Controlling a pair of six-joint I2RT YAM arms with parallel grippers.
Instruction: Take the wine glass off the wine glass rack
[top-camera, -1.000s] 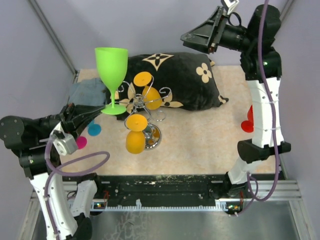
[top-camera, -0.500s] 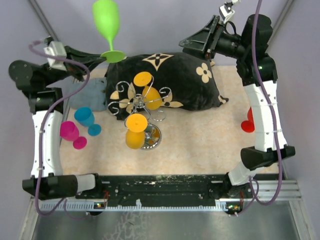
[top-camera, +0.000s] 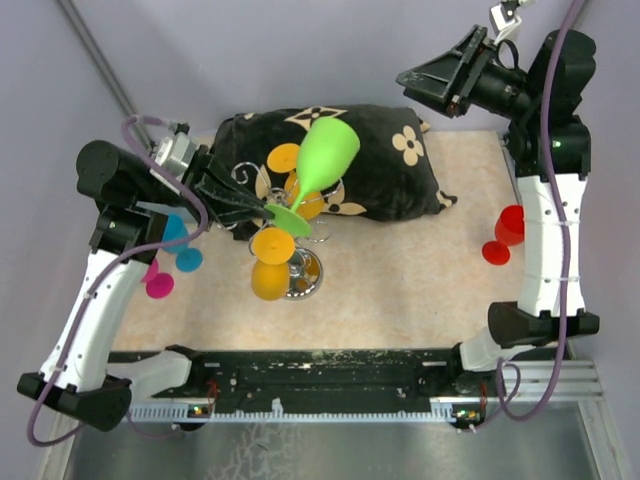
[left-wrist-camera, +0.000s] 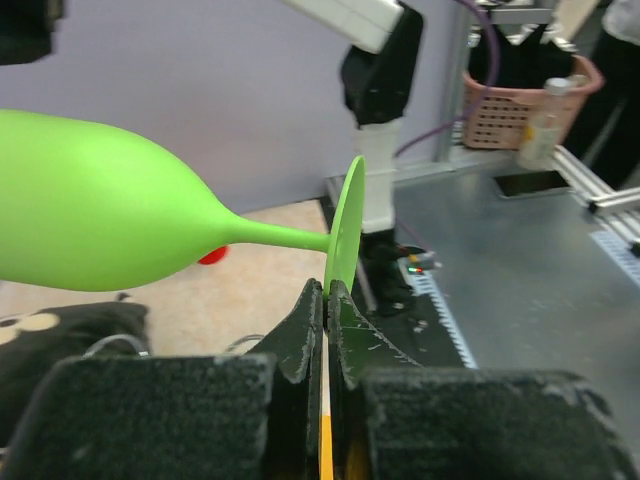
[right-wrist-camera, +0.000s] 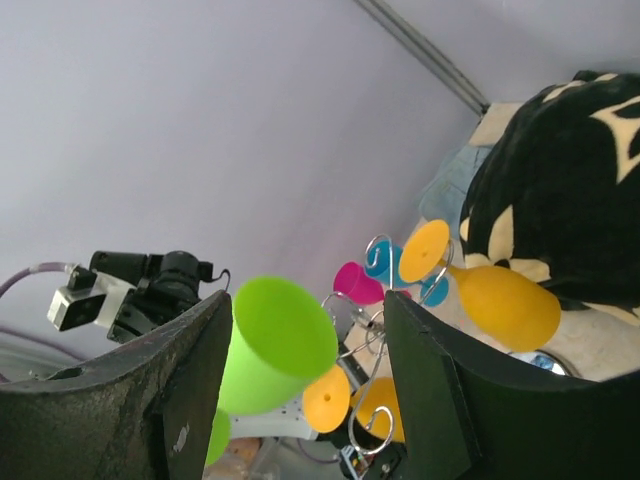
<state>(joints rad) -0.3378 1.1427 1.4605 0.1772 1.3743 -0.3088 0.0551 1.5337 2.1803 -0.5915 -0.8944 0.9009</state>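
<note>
The green wine glass is held by its foot (top-camera: 289, 221) in my left gripper, so my right gripper should grab the bowl (top-camera: 328, 154) and set the glass upright next to the red glass.
My left gripper (top-camera: 262, 208) is shut on the rim of the round foot of a green wine glass (top-camera: 325, 155). It holds the glass tilted, bowl pointing back right, just above the silver wire wine glass rack (top-camera: 318, 236). In the left wrist view the fingers (left-wrist-camera: 327, 292) pinch the foot's edge, and the green wine glass's bowl (left-wrist-camera: 90, 230) lies to the left. Two orange glasses (top-camera: 270, 268) hang on the rack. My right gripper (top-camera: 425, 80) is open and empty, high at the back right; its view shows the green wine glass (right-wrist-camera: 275, 345) and the rack's scrolls (right-wrist-camera: 375, 400).
A black pillow (top-camera: 390, 175) with cream flowers lies behind the rack. A red glass (top-camera: 505, 230) stands by the right arm. A blue glass (top-camera: 182, 245) and a pink glass (top-camera: 155, 283) stand at the left, under my left arm.
My left arm has swung the green glass from the left across to just above the rack, now tilted. My right arm shifted slightly to the right.
</note>
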